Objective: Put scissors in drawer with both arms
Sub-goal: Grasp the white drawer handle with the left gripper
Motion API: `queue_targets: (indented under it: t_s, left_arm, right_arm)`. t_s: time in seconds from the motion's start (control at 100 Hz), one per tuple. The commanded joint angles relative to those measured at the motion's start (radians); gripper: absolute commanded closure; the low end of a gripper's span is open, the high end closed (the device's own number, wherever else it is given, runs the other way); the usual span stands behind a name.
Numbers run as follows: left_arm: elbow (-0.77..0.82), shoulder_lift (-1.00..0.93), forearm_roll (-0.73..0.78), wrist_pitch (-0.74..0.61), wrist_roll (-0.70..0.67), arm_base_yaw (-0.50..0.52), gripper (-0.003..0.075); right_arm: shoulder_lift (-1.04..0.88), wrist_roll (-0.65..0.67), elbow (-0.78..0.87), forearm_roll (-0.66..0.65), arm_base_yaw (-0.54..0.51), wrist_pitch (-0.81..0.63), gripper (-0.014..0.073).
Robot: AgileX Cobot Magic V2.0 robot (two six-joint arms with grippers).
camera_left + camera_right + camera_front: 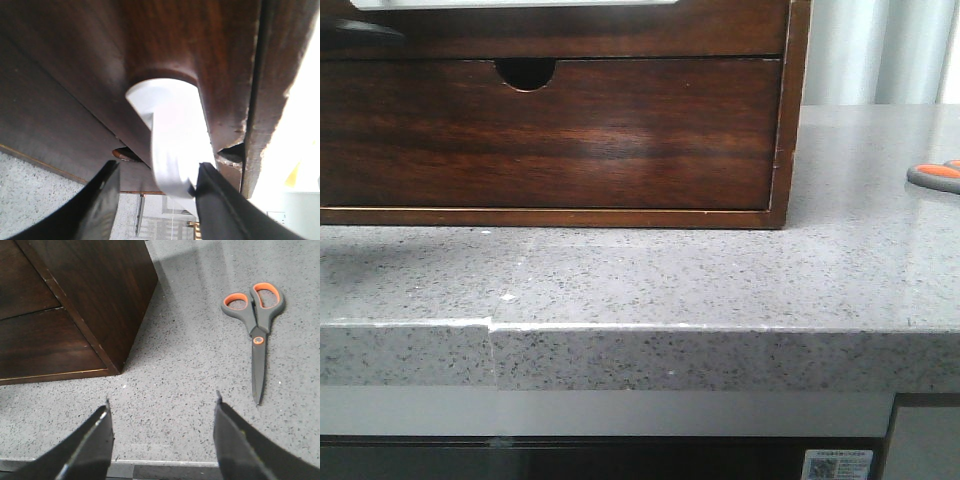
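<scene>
The white drawer handle (175,186) rests against just one finger of my left gripper. Next, my left gripper closes its fingers around the handle (162,145) and pulls the drawer.
The scissors (257,325), grey with orange inserts, lie flat and closed on the speckled counter right of the wooden cabinet (95,285); the front view shows only their handles (935,176) at the far right edge. The drawer (570,35) is the upper dark wood front, with a white handle on it. My left gripper (157,172) is close to the drawer front (175,40), jaws apart around the white handle fixed to it; one finger (215,200) touches the handle. My right gripper (162,410) is open and empty above the counter, short of the scissors.
The lower drawer front (550,140) with its half-round finger notch (525,72) takes up the upper left of the front view. The cabinet's right corner (117,367) stands near my right gripper. The counter's front edge (640,328) runs below, with a chipped seam (490,324) at the left.
</scene>
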Motion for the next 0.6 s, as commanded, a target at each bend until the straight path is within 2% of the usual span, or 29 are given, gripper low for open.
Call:
queue_targets:
  t_s: [0.0, 0.14, 0.59]
  left_arm:
    - [-0.032, -0.014, -0.069, 0.037, 0.005, -0.003, 0.0398]
    - [-0.032, -0.014, -0.069, 0.037, 0.005, -0.003, 0.0356]
    - [-0.05, -0.014, -0.069, 0.035, 0.005, -0.003, 0.0319]
  right_arm:
    - [0.019, -0.001, -0.032, -0.007, -0.007, -0.07, 0.0204]
    - [0.019, -0.001, -0.032, -0.007, -0.007, -0.07, 0.0204]
    - [0.019, -0.001, -0.032, -0.007, -0.007, -0.07, 0.0204]
